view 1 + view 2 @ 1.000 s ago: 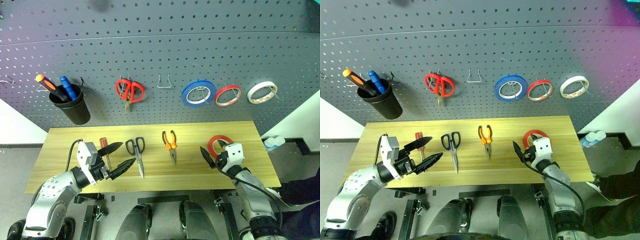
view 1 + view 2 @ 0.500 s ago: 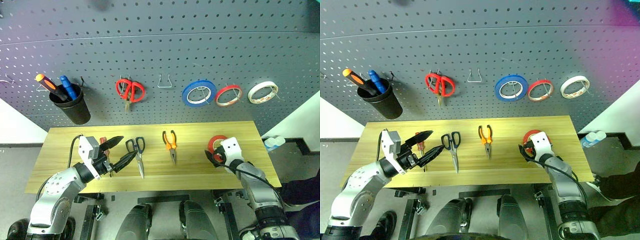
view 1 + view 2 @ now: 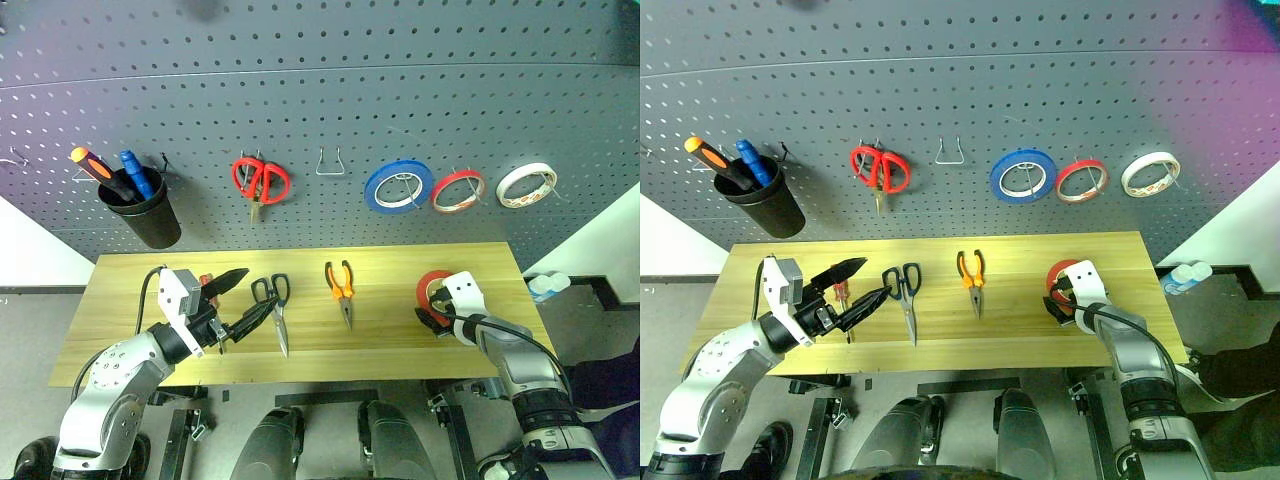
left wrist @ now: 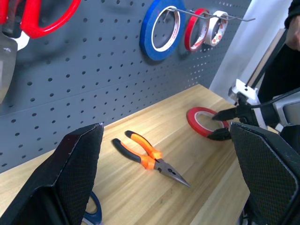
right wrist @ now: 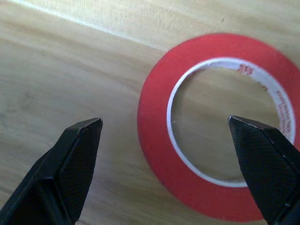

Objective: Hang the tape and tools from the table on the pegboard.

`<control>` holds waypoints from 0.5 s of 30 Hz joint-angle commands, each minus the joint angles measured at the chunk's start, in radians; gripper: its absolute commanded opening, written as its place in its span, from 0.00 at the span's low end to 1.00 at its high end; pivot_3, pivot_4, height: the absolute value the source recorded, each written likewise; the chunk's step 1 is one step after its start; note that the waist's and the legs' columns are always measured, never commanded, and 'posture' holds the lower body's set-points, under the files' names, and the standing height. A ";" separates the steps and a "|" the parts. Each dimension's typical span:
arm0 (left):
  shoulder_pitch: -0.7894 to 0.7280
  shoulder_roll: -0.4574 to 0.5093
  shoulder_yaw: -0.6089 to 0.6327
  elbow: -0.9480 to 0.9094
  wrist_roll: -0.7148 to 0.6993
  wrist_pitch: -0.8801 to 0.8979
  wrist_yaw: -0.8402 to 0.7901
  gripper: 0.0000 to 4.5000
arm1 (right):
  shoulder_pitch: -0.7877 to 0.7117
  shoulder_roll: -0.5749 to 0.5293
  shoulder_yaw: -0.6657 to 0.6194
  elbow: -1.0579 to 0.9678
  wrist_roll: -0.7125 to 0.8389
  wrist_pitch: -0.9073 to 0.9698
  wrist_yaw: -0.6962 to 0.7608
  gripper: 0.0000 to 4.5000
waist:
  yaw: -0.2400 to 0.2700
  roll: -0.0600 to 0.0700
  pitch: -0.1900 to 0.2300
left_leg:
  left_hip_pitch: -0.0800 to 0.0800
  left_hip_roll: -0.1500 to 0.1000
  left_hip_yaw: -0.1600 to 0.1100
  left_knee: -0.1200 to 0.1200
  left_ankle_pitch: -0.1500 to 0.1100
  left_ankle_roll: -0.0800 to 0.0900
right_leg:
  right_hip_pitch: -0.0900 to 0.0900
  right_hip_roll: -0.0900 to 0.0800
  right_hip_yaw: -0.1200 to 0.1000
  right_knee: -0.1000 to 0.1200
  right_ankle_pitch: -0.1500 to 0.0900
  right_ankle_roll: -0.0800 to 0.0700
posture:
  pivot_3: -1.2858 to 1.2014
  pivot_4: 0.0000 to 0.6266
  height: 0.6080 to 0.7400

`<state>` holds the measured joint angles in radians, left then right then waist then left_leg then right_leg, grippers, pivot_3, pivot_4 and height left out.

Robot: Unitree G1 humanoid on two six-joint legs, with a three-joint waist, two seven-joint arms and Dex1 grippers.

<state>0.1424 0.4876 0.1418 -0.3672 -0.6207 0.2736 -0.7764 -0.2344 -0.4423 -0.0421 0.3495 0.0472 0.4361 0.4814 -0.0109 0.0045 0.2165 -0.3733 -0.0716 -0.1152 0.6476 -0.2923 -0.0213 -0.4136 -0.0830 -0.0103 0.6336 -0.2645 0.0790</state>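
A wire peg (image 3: 476,191) sticks out past the thin red ring, so the red tape (image 3: 426,294) will hang loosely and swing when I hook it there.
The red tape (image 3: 430,284) lies flat at the right end of the table (image 3: 390,330). My right gripper (image 3: 427,317) tilts down over the tape's near rim and is open; its fingers (image 5: 70,164) stand well apart above the roll (image 5: 154,136), holding nothing. The blue-black-handled scissors (image 3: 275,303) and the orange-and-black pliers (image 3: 341,287) lie mid-table. The screwdriver (image 3: 206,281) is partly hidden behind my left gripper (image 3: 257,290), which is open, empty and points level toward the scissors. The pegboard (image 3: 320,90) rises behind the table.
On the pegboard hang a black cup (image 3: 148,220) with two screwdrivers, red scissors (image 3: 260,182), an empty wire hook (image 3: 329,162), a blue roll (image 3: 397,186), a thin red ring (image 3: 456,190) and a white roll (image 3: 525,184). A bottle (image 3: 548,286) stands past the table's right end.
My right gripper has tipped downward and shifted slightly right, closer over the red tape. The left gripper has barely moved and both stay open.
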 commanded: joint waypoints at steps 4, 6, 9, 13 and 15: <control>0.020 -0.015 0.017 0.012 0.012 -0.064 -0.032 1.00 | 0.003 -0.009 -0.005 -0.001 0.016 0.019 0.022 1.00 | -0.001 0.000 0.000 | 0.000 0.000 0.000 0.000 0.000 0.000 | 0.000 0.000 0.000 0.000 0.000 0.000 | 0.52 0.34 1.00; 0.031 -0.018 0.017 0.018 -0.002 -0.069 -0.053 1.00 | -0.002 -0.010 0.000 0.019 0.005 0.021 0.011 1.00 | 0.000 0.000 0.000 | 0.000 0.000 0.000 0.000 0.000 0.000 | 0.000 0.000 0.000 0.000 0.000 0.000 | 0.52 0.34 1.00; 0.046 -0.010 0.029 0.007 -0.043 -0.057 -0.089 1.00 | -0.001 -0.014 0.012 0.022 0.001 0.025 0.023 1.00 | 0.000 0.000 0.000 | 0.000 0.000 0.000 0.000 0.000 0.000 | 0.000 0.000 0.000 0.000 0.000 0.000 | 0.52 0.34 1.00; 0.059 0.018 0.044 0.011 -0.055 -0.056 -0.143 1.00 | -0.002 -0.014 0.014 0.031 0.000 0.029 0.024 1.00 | 0.000 -0.001 0.001 | 0.000 0.000 0.000 0.000 0.000 0.000 | 0.000 0.000 0.000 0.000 0.000 0.000 | 0.53 0.35 1.00; 0.060 0.030 0.047 0.019 -0.055 -0.059 -0.161 1.00 | -0.005 -0.014 0.017 0.037 -0.002 0.025 0.027 1.00 | 0.000 -0.001 0.001 | 0.000 0.000 0.000 0.000 0.000 0.000 | 0.000 0.000 0.000 0.000 0.000 0.000 | 0.53 0.36 1.00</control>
<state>0.1969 0.5052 0.1652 -0.3358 -0.6599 0.2280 -0.9163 -0.2367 -0.4464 -0.0289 0.3799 0.0462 0.4599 0.5029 -0.0110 0.0036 0.2170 -0.3734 -0.0715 -0.1151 0.6477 -0.2924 -0.0212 -0.4135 -0.0832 -0.0103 0.6332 -0.2646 0.0788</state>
